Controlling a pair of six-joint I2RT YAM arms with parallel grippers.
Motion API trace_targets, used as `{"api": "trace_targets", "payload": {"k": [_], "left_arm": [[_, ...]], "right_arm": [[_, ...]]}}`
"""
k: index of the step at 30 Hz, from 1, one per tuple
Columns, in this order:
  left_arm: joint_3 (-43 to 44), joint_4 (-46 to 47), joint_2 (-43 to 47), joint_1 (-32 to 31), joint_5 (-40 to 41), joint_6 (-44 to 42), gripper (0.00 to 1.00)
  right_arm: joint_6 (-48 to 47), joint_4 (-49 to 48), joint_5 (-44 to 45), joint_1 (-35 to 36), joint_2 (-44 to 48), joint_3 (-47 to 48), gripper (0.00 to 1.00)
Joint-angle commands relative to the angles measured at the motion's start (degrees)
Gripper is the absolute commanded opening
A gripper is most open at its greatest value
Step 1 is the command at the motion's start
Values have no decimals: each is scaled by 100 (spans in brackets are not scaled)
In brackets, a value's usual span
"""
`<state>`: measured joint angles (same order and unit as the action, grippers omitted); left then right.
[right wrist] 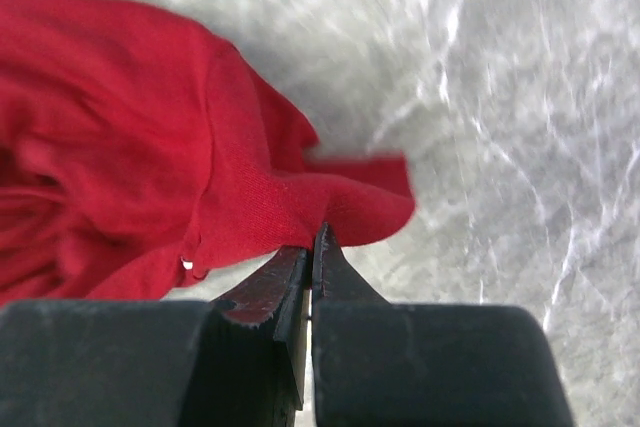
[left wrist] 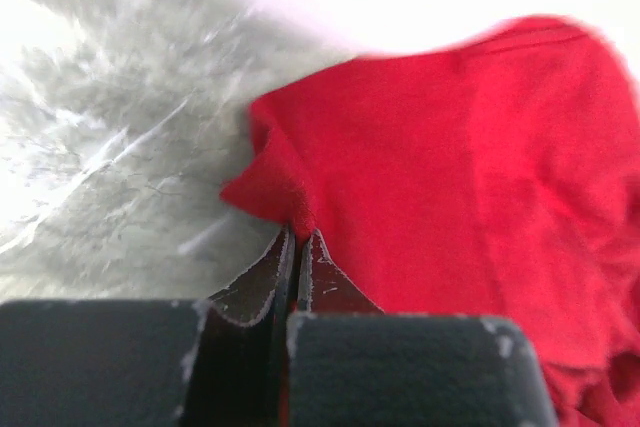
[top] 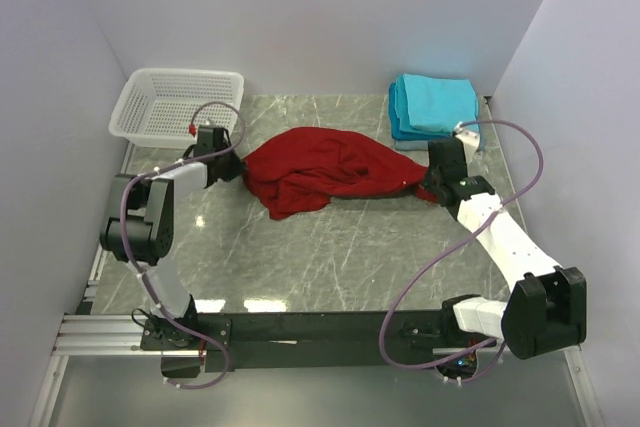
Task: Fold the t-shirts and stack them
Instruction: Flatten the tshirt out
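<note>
The deep red t-shirt's body (top: 330,165) is bunched up in a crumpled band. My grippers should spread it out toward the table's near edge (top: 310,295) before they fold it.
The deep red t-shirt (top: 320,172) lies crumpled across the middle of the marble table, stretched between both grippers. My left gripper (top: 236,169) is shut on its left edge; in the left wrist view the gripper (left wrist: 300,232) pinches a red fold (left wrist: 450,167). My right gripper (top: 428,187) is shut on the shirt's right edge; in the right wrist view the gripper (right wrist: 312,242) pinches a corner of the red cloth (right wrist: 150,157). Folded turquoise t-shirts (top: 434,107) sit stacked at the back right.
A white mesh basket (top: 177,107) stands at the back left, just behind my left gripper. The turquoise stack is close behind my right gripper. White walls close in the table on three sides. The arm bases sit on a black rail (top: 300,329) at the near edge.
</note>
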<state>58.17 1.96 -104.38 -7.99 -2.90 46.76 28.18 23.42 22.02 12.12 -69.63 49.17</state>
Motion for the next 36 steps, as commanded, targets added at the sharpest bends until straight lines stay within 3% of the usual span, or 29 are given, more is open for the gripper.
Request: {"api": "trace_targets", "payload": {"k": [1, 11, 20, 29, 36], "left_arm": [[606, -133, 848, -27, 272, -316, 1], [1776, -635, 3192, -27, 1159, -958, 1], [2566, -1056, 5153, -27, 1731, -1529, 1], [4446, -1742, 5788, -27, 1239, -1943, 1], [4046, -1787, 5815, -27, 1624, -1908, 1]], "right_arm": [[-128, -286, 100, -8, 89, 872, 0], [-1192, -461, 1164, -25, 1292, 2333, 0], [-2194, -532, 1103, -25, 2680, 3362, 0], [-2730, -276, 356, -34, 3201, 4751, 0], [-2880, -347, 224, -25, 2762, 4822, 0]]}}
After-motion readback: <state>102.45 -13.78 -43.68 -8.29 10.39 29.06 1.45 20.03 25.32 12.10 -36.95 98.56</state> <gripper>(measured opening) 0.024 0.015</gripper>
